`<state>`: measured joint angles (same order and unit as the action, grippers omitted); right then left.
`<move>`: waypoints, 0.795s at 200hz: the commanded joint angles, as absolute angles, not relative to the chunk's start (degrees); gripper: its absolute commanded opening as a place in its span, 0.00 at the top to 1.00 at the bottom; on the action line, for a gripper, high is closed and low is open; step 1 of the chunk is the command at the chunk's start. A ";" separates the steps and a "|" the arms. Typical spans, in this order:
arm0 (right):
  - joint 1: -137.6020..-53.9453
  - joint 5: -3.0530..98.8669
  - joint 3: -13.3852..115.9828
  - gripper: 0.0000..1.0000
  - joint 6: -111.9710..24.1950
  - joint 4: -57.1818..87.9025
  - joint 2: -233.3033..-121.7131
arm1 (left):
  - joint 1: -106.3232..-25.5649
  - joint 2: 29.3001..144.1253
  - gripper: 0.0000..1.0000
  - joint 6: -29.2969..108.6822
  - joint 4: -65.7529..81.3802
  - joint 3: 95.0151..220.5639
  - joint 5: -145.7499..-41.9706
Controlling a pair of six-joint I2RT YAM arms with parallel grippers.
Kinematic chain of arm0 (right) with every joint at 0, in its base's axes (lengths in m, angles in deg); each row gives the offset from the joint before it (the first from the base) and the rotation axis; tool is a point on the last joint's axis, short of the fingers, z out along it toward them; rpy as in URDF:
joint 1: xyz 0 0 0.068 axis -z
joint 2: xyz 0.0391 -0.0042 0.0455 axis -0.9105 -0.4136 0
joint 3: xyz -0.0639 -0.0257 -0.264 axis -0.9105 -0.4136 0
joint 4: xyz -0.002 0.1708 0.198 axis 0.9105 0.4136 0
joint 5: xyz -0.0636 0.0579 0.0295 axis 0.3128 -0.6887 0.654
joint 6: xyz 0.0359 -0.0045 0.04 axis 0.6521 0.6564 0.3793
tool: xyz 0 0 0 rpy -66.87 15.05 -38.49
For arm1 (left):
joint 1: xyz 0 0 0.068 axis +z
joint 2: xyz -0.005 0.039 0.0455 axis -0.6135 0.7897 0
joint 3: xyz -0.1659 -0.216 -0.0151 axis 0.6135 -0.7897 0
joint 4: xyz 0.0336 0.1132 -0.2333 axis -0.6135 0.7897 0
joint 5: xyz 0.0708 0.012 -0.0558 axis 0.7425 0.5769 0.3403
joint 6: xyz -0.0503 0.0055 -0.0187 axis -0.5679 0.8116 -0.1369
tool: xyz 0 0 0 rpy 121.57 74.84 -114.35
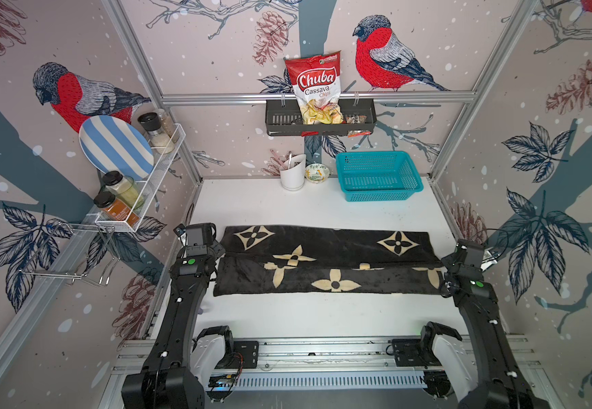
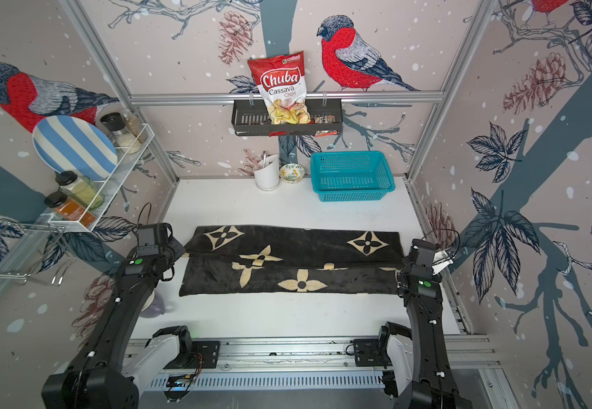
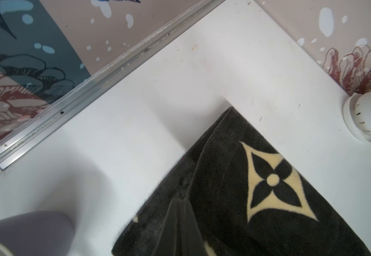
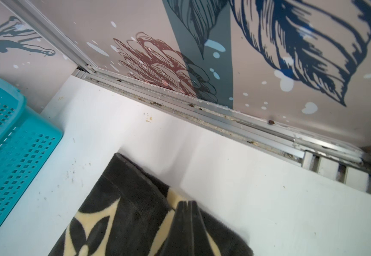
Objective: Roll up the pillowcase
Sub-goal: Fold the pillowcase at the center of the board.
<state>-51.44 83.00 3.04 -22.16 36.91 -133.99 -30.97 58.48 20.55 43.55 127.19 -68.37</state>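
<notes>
The flap's edge runs parallel to the pillowcase's near edge. My left gripper keeps pulling the flap toward that edge until the edges almost meet.
The pillowcase is black plush with cream flower and star motifs. It lies across the middle of the white table as a long band, its far part folded over the near part. My left gripper is at the band's left end, jaws shut, its tips holding the folded edge of the pillowcase above the table. My right gripper is at the right end, also shut, its tips holding the edge of the cloth's upper layer. Both grippers have the edge of the cloth's upper layer between their fingers.
A teal basket stands at the back right, with a white utensil cup and a small bowl to its left. A lilac mug sits beside the left arm. Wire racks with jars hang on the left wall.
</notes>
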 commanded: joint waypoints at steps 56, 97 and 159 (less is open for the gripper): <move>-49.40 84.41 -2.06 1.00 -17.62 35.57 -134.10 | -30.88 59.44 1.00 10.67 49.29 123.22 -65.93; -47.74 84.44 -0.91 1.00 -16.98 37.08 -135.20 | -30.81 58.30 1.00 9.28 52.65 125.65 -64.84; -47.73 82.87 -1.74 1.00 -15.25 37.58 -136.12 | -30.81 59.16 1.00 5.70 54.50 124.26 -66.66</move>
<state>-47.83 82.82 -0.88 -16.30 37.83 -135.80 -30.93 58.42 8.77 53.03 125.98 -66.63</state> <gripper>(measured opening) 0.048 0.048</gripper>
